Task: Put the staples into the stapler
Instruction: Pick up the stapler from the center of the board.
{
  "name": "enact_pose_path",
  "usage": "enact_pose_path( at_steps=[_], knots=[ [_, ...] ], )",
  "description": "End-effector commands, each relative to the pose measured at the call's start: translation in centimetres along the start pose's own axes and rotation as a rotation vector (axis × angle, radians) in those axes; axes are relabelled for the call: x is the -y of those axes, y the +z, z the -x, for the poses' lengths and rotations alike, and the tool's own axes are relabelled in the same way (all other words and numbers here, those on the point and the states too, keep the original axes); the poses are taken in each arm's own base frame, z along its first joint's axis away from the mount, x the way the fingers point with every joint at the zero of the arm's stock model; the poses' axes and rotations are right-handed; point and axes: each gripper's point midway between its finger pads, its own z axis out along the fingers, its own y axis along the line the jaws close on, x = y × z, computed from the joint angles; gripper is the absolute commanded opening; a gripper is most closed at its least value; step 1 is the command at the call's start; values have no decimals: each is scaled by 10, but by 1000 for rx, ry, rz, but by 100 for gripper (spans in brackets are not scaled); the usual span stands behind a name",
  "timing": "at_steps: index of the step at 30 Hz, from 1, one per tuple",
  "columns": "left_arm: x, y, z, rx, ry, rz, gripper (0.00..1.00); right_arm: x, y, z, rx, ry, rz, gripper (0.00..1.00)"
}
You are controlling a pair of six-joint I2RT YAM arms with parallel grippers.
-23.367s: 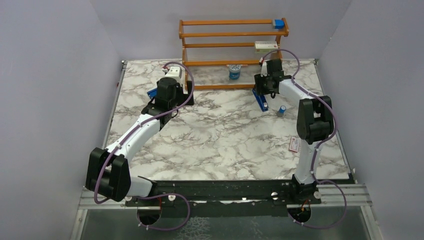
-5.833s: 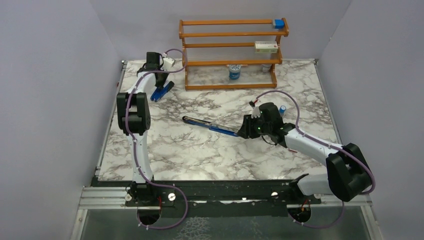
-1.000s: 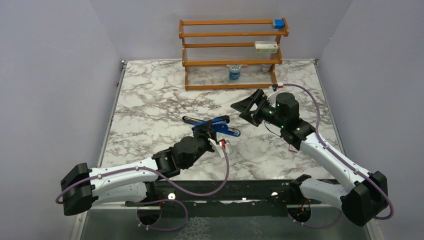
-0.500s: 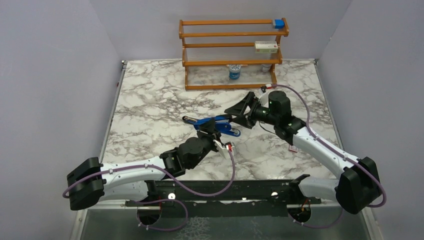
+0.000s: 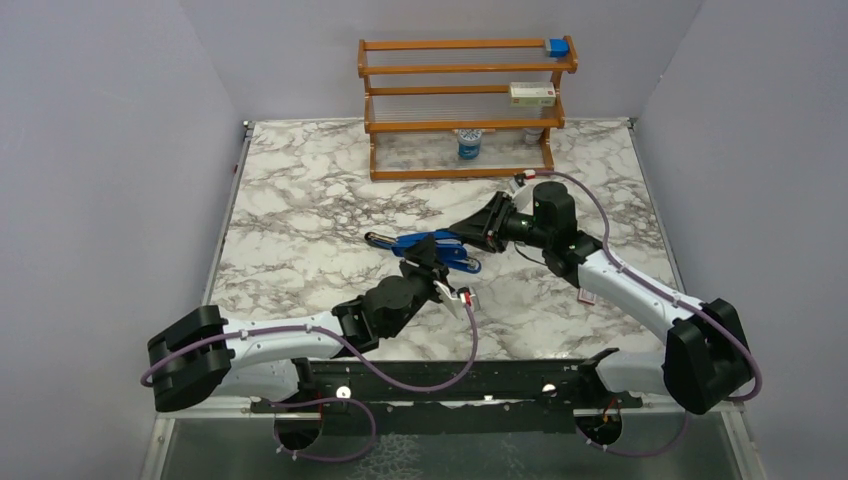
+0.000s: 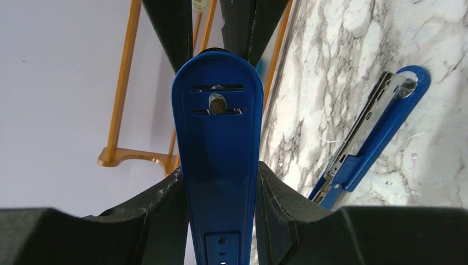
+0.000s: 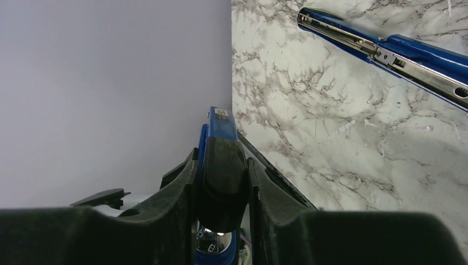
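The held stapler's bottom side [image 6: 218, 160] is toward my left gripper, so that gripper should open and move away while my right gripper turns the stapler by its black capped end [image 7: 224, 174].
The stapler [image 5: 432, 247] lies opened out at the table's middle. Its metal channel arm [image 6: 371, 132] rests on the marble, and a second blue stapler is held above it. My left gripper [image 5: 428, 266] is shut on that second stapler, with its pads [image 6: 160, 204] pressed against both sides. My right gripper [image 5: 472, 232] comes in from the right and is shut on the same stapler's black-capped end [image 7: 222, 160]. The channel arm [image 7: 381, 52] shows at the upper right of the right wrist view. No staples show in any view.
A wooden rack [image 5: 465, 100] stands at the back, with a blue block [image 5: 557, 46] on its top rail, a white box [image 5: 532, 94] on a shelf and a small blue-and-white cup [image 5: 469, 145] at its foot. A small pink box [image 5: 587, 296] lies under my right forearm.
My right gripper has moved left to the second stapler and closed on its end. The left arm has pushed slightly forward, still gripping that stapler.
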Motion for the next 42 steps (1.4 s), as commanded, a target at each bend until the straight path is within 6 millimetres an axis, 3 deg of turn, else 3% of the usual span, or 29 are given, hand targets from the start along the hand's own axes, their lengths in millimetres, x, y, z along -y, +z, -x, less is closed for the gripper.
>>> enact_pose_path(
  at_steps=[1, 7, 14, 17, 20, 28, 33, 36, 39, 42],
  knots=[
    [-14, 3, 7, 21, 15, 77, 0, -13, -1, -14, -72, -18, 86, 24],
    [-12, 3, 5, 10, 13, 80, 3, -10, 0, -12, -56, -53, 88, 2],
    [-14, -3, 6, 36, -103, 92, 52, -18, 0, -1, -8, -122, 90, 1],
    [-12, -6, 7, 51, -156, 90, 80, -17, 0, 1, 0, -125, 85, 1],
    [-12, -10, 11, 70, -191, 90, 97, -15, 1, 3, 12, -126, 75, 1],
    [-13, -26, 30, 161, -410, 57, 99, -12, 2, 17, 98, -196, 54, 1],
    [7, -38, 48, 233, -510, -105, 99, -1, 3, 28, 154, -335, 17, 1],
    [7, -46, 58, 270, -595, -154, 99, 2, 4, 30, 156, -403, 9, 1],
    [-3, -53, 60, 282, -679, -137, 99, 6, 6, 26, 125, -478, 19, 1],
    [-22, -56, 50, 236, -769, -49, 99, 11, 13, 18, 65, -570, 50, 1]
  ],
)
